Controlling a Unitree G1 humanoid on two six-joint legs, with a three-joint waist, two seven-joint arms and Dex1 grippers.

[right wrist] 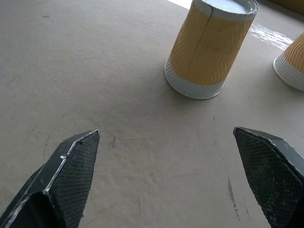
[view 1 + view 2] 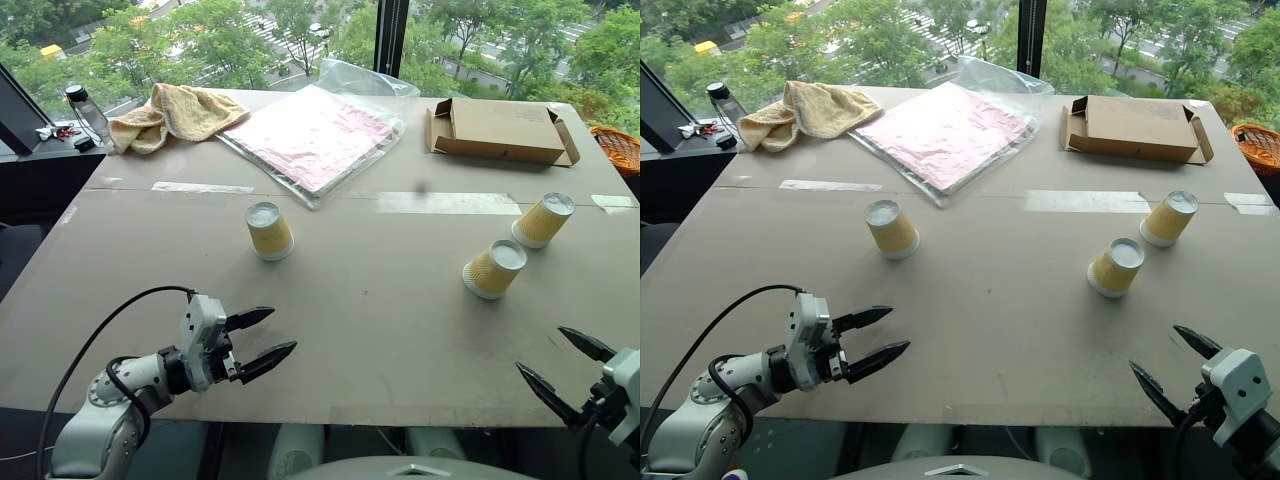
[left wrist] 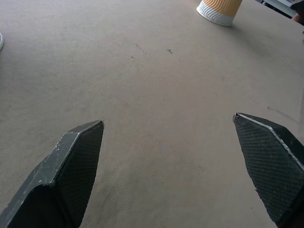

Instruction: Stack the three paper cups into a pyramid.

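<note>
The gap (image 1: 249, 72) between the nearer cup (image 2: 493, 272) and the back cup fits a finger, so my right gripper should keep advancing until its fingers straddle the nearer cup.
Three yellow paper cups stand upside down and apart on the grey table (image 2: 360, 320): one left of centre (image 2: 269, 231), one right of centre (image 2: 494, 269), one farther right and back (image 2: 543, 219). No pyramid stands. My left gripper (image 2: 272, 335) hovers open over the table's front left, well short of the left cup. My right gripper (image 2: 565, 360) is open at the front right edge, in front of the two right cups. In the right wrist view a cup (image 1: 210, 47) stands ahead of the open fingers, with the edge of another (image 1: 292, 66) beside it. The left wrist view catches a cup's rim (image 3: 219, 10) far ahead.
At the back of the table lie a tan towel (image 2: 175, 115), a pink sheet in a clear plastic bag (image 2: 315, 135) and a flat cardboard box (image 2: 500, 130). An orange basket (image 2: 617, 148) sits past the right edge. A bottle (image 2: 85, 110) stands on a ledge at the far left.
</note>
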